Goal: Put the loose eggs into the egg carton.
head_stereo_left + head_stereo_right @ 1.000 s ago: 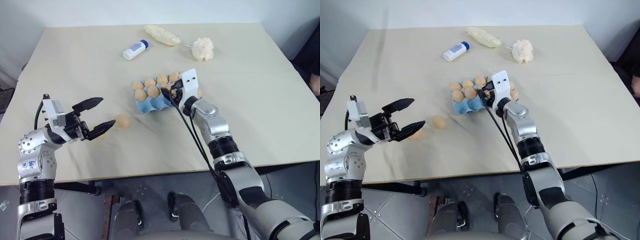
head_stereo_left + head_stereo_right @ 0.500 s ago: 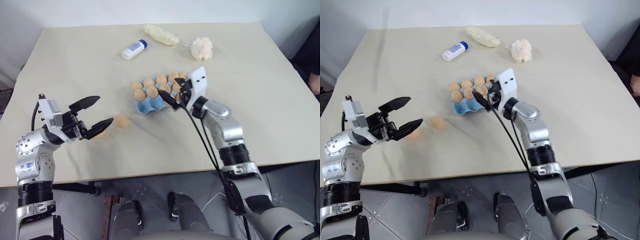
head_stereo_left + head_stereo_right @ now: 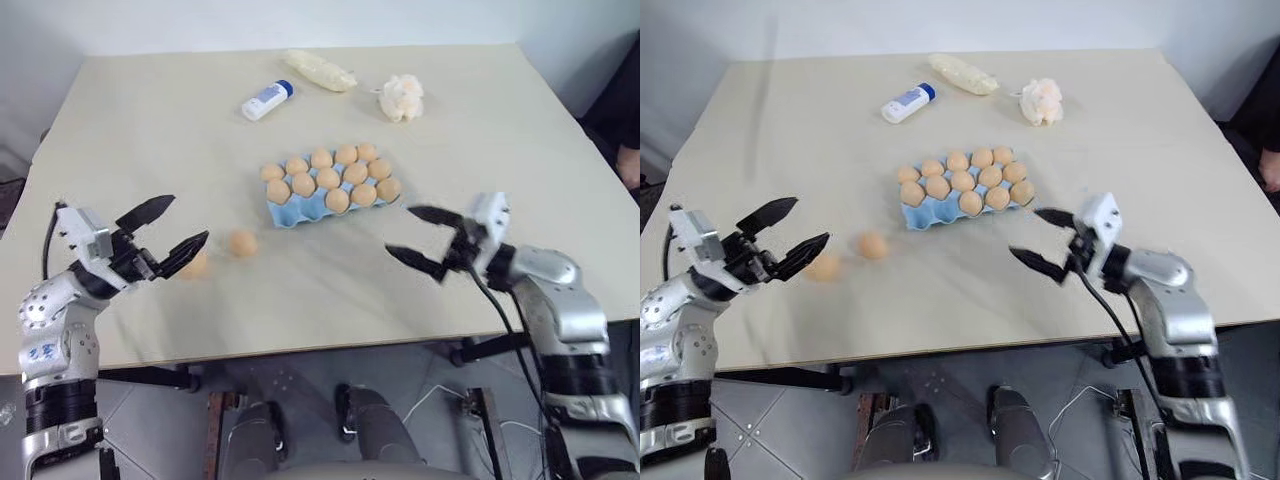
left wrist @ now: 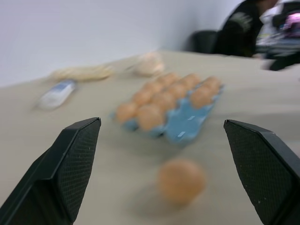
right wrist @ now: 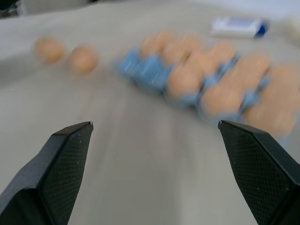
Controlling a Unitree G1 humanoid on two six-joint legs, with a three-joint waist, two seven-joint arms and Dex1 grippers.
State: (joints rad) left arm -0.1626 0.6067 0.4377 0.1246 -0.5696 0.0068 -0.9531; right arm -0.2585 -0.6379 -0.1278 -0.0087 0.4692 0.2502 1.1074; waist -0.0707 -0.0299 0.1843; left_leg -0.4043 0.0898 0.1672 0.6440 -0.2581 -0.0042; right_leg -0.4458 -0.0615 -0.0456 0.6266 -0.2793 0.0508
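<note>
The outer egg (image 3: 195, 266) is under the lower finger of my left gripper. Next, my left gripper moves back and grabs that egg (image 3: 823, 268) before the one closer to the carton.
The light blue egg carton (image 3: 300, 213) lies mid-table with several tan eggs in its cups. Two loose eggs rest on the table to its front left, one (image 3: 242, 243) nearer the carton and one (image 3: 824, 267) beside my left gripper's lower finger. My left gripper (image 3: 187, 220) hovers open just left of these eggs, holding nothing. In the left wrist view the nearer egg (image 4: 181, 180) lies between the spread fingers. My right gripper (image 3: 400, 230) stands open and holds nothing, to the front right of the carton and apart from it.
A white bottle with a blue cap (image 3: 267, 99), a pale yellow packet (image 3: 322, 70) and a white fluffy wad (image 3: 402, 97) lie at the table's far side. A person in dark clothes (image 4: 243, 28) sits beyond the right edge.
My right gripper has pulled away from the carton toward the front right and spread its fingers wide. The left gripper has shifted slightly left, still open.
</note>
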